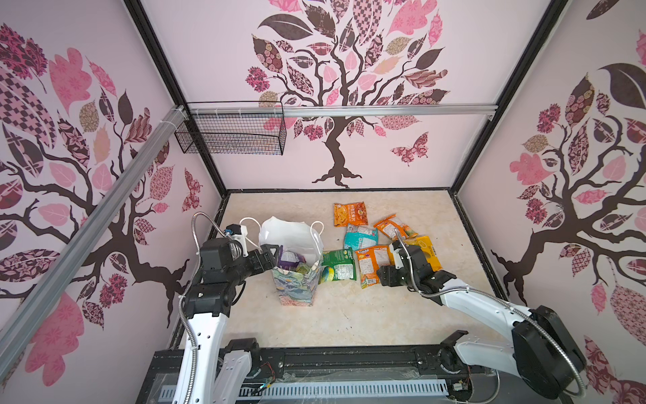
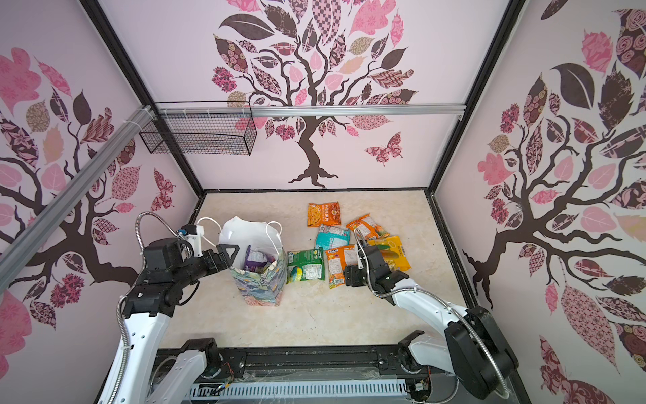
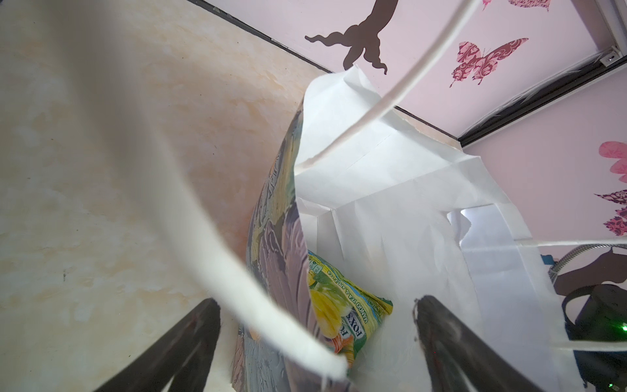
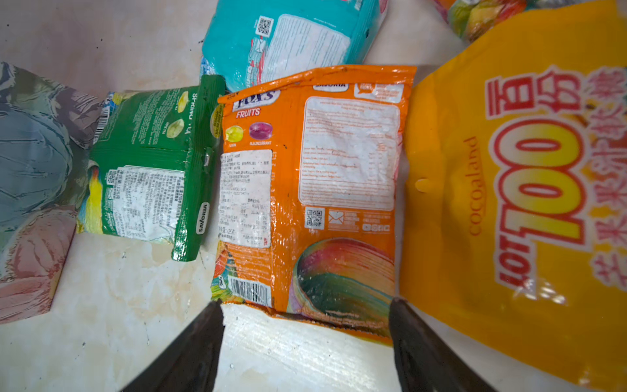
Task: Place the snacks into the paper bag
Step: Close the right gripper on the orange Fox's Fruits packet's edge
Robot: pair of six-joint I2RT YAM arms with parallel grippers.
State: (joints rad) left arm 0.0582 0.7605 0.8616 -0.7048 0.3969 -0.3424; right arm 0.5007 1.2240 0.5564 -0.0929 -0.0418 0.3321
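Next, my right gripper backs off, turns and pinches the corner (image 4: 384,332) beside the rainbow swirl, because the orange Fruits packet's near edge (image 4: 307,318) spans its whole opening.
The paper bag (image 1: 297,283) (image 2: 260,285) stands upright on the left, its white inside showing. A purple packet (image 1: 291,260) and a yellow-green one (image 3: 346,305) are in it. My left gripper (image 1: 274,258) (image 3: 317,302) is open, straddling the bag's left wall, with a cord handle (image 3: 237,271) lying across it. The other snacks lie flat to the right: green (image 4: 149,163), orange Fox's Fruits (image 4: 312,176) (image 1: 370,266), large yellow (image 4: 509,186), teal (image 1: 360,238), and two more orange (image 1: 349,214) (image 1: 391,227). My right gripper (image 4: 305,302) (image 1: 382,276) is open, its fingertips at the Fruits packet's near edge.
A black wire-mesh basket (image 1: 230,133) hangs on the back rail at upper left. Patterned walls close in three sides of the beige floor (image 1: 332,321). The arms' black base rail (image 1: 332,360) runs along the front.
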